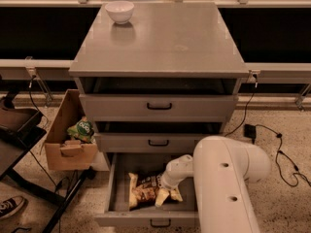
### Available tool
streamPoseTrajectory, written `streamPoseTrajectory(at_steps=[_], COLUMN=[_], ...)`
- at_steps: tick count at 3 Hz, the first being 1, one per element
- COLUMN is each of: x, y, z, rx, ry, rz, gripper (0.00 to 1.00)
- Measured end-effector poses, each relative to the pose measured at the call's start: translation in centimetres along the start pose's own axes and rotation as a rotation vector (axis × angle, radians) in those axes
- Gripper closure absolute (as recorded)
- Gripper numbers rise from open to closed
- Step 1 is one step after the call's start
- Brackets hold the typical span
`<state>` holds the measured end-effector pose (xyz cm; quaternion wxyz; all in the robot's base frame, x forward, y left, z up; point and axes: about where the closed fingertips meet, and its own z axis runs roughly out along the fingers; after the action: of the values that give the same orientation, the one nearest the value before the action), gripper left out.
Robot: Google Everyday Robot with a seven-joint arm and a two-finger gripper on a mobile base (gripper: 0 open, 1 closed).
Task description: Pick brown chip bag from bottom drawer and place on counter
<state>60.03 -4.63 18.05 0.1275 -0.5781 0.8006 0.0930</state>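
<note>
My gripper will lift the brown chip bag (150, 190), which has a crumpled end (137, 191), so the bag will bunch up at my gripper and spread out on either side.
The bottom drawer (112, 188) is pulled open, its front panel and black bar handle facing me. The brown chip bag (141, 192) lies flat inside it, left of centre, with cream-yellow edges. My gripper (164, 192) hangs from the white arm (223, 178) and reaches down into the drawer; it sits at the bag's right end, on or just above it. The wrist hides the contact. The counter (165, 42) is the grey top of the cabinet, well above the gripper.
A white bowl (119, 11) stands at the counter's back left. The two upper drawers (158, 106) are slightly ajar. A cardboard box (68, 147) holding a green bag (81, 129) sits left of the cabinet. A black stand (19, 144) is further left, and cables (274, 140) lie on the right.
</note>
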Motion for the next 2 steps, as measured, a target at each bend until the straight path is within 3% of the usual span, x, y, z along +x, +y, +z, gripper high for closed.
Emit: streamPoseTrajectory(at_steps=[1,2], x=[-2.0,-3.8], y=[0.4,1.5], z=[3.1,8.0], rx=[0.000,-0.054], ry=[-0.072,-0.118], rz=[-0.030,-0.073], gripper=[0.00,0.20])
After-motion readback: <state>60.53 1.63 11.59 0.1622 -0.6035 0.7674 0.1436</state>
